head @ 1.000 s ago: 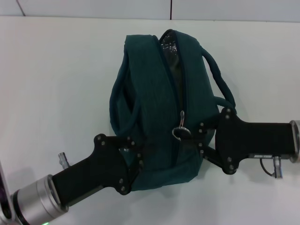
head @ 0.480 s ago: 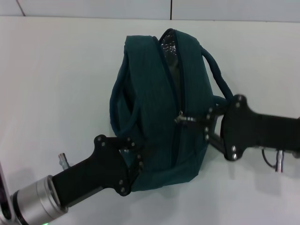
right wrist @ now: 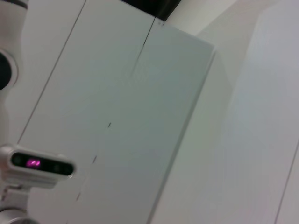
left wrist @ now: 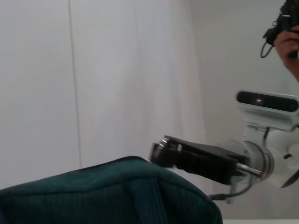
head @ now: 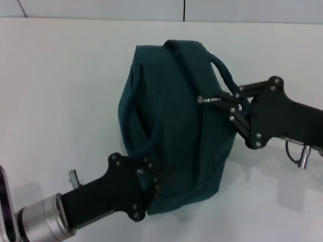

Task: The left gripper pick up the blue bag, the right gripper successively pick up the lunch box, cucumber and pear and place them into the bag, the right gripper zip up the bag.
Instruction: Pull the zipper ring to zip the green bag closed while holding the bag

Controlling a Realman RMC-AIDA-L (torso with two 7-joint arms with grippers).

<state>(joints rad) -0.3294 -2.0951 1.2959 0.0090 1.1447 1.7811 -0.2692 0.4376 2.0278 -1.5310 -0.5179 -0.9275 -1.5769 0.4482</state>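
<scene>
My left gripper should grip the bag higher, beside its handle point(head: 131, 132), and turn the zipper toward my right gripper, since the blue bag's zipper point(head: 184, 65) slants away from it.
The blue bag point(head: 171, 126) lies on the white table point(head: 60, 85), its top zipper drawn shut along most of its length. My left gripper point(head: 150, 177) is shut on the bag's near end. From the right, my right gripper point(head: 226, 102) is shut on the metal zipper pull point(head: 206, 100), near the far handle point(head: 225, 70). In the left wrist view the bag's fabric point(left wrist: 117, 196) fills the foreground, with the right gripper point(left wrist: 161, 151) behind it. The lunch box, cucumber and pear are out of view.
The table's far edge meets a pale wall point(head: 151, 9). A person's hand with a camera point(left wrist: 285, 28) shows in the left wrist view. The right wrist view holds only wall panels and the robot's left arm with its camera point(right wrist: 37, 163).
My right gripper has dragged the zipper pull away from me along the bag's top. The opening with its silvery lining has shut. The bag and my left gripper have shifted slightly.
</scene>
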